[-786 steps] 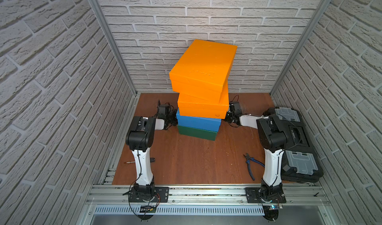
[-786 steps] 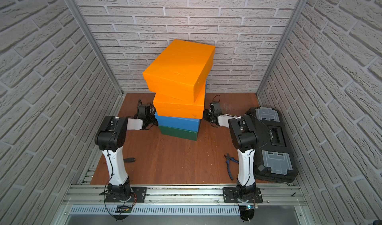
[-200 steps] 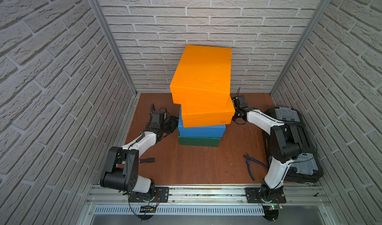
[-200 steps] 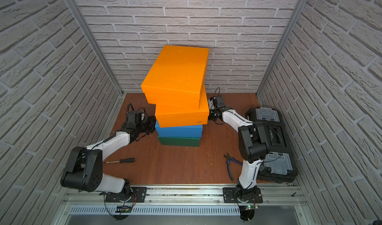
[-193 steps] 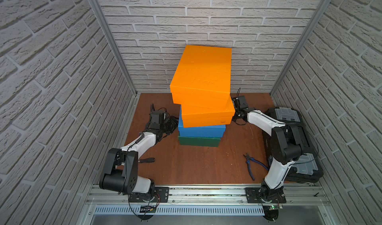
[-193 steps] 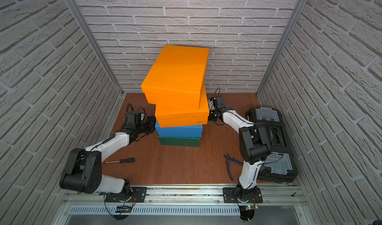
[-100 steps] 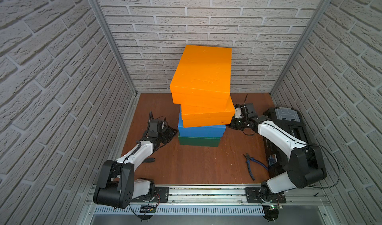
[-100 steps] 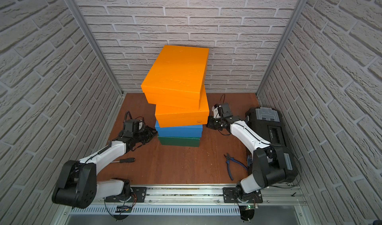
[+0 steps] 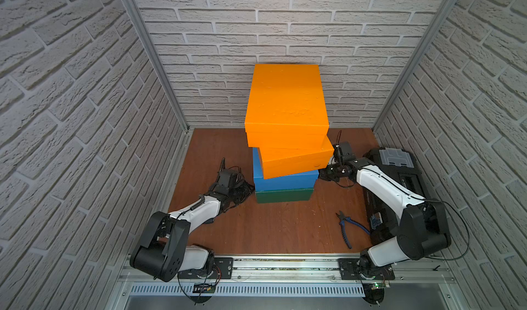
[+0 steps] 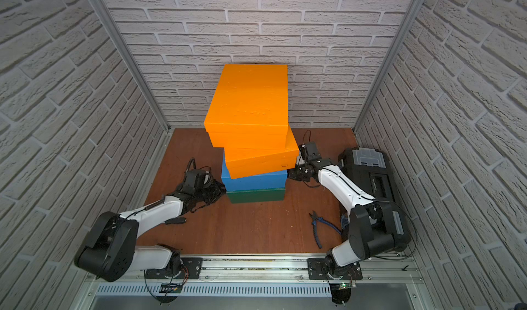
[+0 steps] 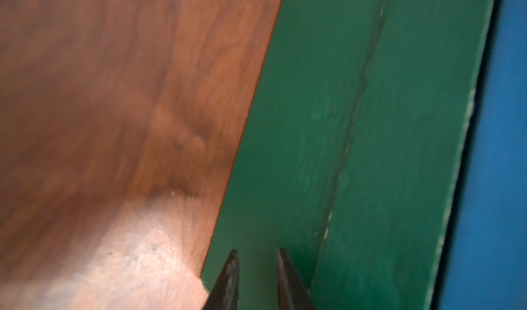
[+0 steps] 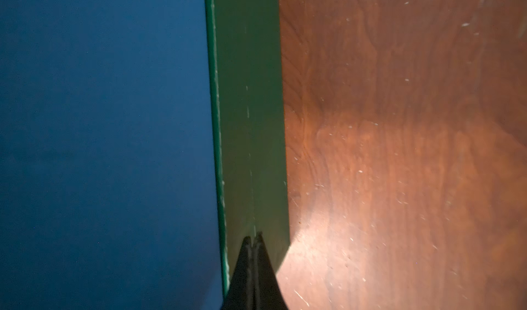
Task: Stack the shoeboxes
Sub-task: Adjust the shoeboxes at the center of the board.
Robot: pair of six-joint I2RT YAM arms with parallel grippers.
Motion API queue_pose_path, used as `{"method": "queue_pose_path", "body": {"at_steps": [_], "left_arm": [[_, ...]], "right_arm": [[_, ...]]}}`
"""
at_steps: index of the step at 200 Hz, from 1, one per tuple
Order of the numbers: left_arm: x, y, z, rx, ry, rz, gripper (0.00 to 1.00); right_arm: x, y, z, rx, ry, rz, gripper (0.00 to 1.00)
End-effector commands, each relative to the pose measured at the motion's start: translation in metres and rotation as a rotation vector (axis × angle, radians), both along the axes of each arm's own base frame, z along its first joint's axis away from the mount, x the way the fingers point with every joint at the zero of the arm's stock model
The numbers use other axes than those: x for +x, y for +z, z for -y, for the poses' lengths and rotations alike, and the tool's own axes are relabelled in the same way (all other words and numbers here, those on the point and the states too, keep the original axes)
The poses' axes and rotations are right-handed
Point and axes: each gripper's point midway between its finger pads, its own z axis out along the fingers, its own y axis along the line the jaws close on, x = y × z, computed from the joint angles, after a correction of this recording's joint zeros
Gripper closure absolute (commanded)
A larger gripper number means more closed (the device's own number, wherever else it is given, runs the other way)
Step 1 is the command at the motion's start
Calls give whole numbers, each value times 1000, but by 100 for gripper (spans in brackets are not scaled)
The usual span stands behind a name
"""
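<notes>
The robot's grippers are low beside the green box (image 9: 284, 195) while the stack above is uneven, so the robot should lift both grippers to the blue box (image 9: 286, 182) and gently push its sides.
Four shoeboxes stand stacked at the back middle of the table in both top views: green (image 9: 282, 196) at the bottom, then blue (image 9: 285, 181), a skewed orange box (image 9: 296, 161), and a second orange box (image 9: 285, 100) on top. My left gripper (image 11: 256, 254) is low against the green box's (image 11: 370, 151) left side, its fingers slightly open with nothing between them. My right gripper (image 12: 253, 236) is shut and empty, right beside the green box's (image 12: 248, 109) right side, under the blue one (image 12: 99, 123). The top views place the grippers (image 9: 248, 190) (image 9: 322, 174) on either side of the stack.
A black tool case with grey lids (image 9: 399, 174) lies along the right wall under my right arm. Blue-handled pliers (image 9: 346, 226) lie at the front right. A screwdriver (image 10: 174, 221) lies beside my left forearm. Brick walls close in three sides.
The whole stack has turned and shifted to the right. My right gripper has dropped from the lower orange box's corner to the bottom boxes. My left gripper has lowered and its jaws have narrowed.
</notes>
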Motion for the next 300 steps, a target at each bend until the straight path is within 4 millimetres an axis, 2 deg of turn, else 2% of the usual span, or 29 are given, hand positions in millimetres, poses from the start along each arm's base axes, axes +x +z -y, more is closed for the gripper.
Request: {"method": "queue_pose_path", "body": {"at_steps": [1,36,55,73,136,177,271,300], "left_arm": [[10,23,-12,-4,21,54,75],[15,63,-26,59,37,134,74],[17,84,-27,66,33,175,73],[17,96,-25,52,35,197,72],[9,100,-8,26,14,198,72],[6,104,7,12,-11,204,72],[0,109,13,11,-22,211,71],[-2,109,7,49,-21,207,71]], "right_arm": [[-9,22,13,-73,16,56,97],[-17,29,19,-87,15,87,97],[-18,30,18,-82,18,96,97],[-19,32,15,-53,28,113,97],[-26,53,-15,133,99,169,97],[-40,51,-25,184,122,147,97],[-58,54,-26,201,130,159,97],[-57,44,-6,92,72,145,97]]}}
